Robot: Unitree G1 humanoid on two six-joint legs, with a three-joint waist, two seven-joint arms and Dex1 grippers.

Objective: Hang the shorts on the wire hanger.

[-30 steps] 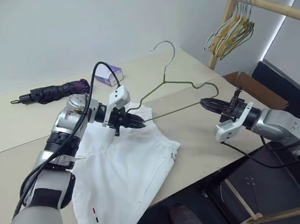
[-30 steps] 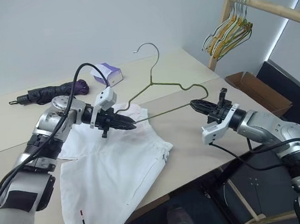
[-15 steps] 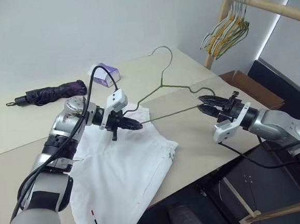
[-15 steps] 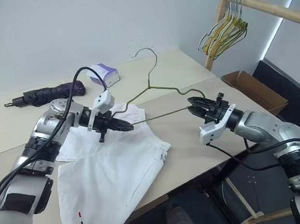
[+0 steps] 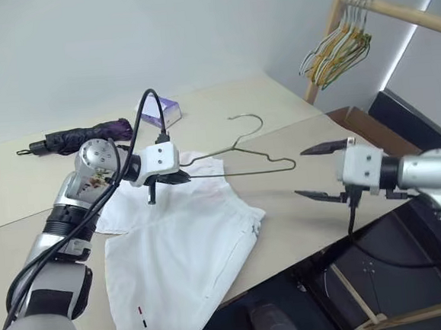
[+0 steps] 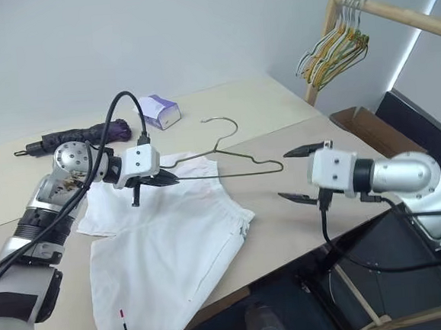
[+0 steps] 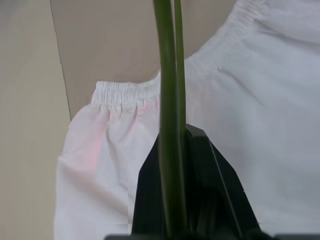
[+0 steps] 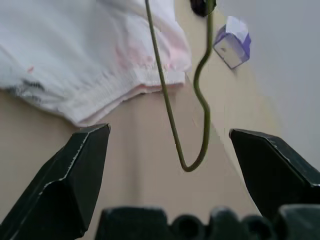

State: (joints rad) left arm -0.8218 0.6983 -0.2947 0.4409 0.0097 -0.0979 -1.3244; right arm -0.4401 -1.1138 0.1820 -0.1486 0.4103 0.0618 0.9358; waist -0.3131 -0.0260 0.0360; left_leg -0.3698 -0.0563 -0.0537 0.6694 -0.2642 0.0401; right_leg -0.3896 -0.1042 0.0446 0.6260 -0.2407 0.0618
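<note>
My left gripper is holding the wire hanger's end (image 5: 185,166) that must go into the waistband. Next, my right gripper grabs the opposite bend (image 5: 293,162) before my left gripper opens.
The white shorts (image 5: 181,244) lie spread flat on the beige table (image 5: 278,114), with the gathered waistband toward the far side. The wire hanger (image 5: 239,163) floats nearly level just above them, its hook pointing away from me. My left gripper (image 5: 183,177) is shut on the hanger's left end, over the waistband. The left wrist view shows the wire (image 7: 167,100) running out between the closed fingers. My right gripper (image 5: 301,172) is open wide and stands a little apart from the hanger's right bend (image 8: 192,165), not touching it.
A folded dark purple umbrella (image 5: 81,135) and a small white-and-purple tissue box (image 5: 163,112) sit at the table's far side. At the right, a wooden rail (image 5: 407,14) carries bunched yellow and green hangers (image 5: 341,45). A cardboard box (image 5: 358,120) stands beyond the table's right edge.
My right gripper opened, let go of the hanger's right end and drew back slightly. The hanger tipped from upright to nearly level in my left gripper, which rolled and shifted left.
</note>
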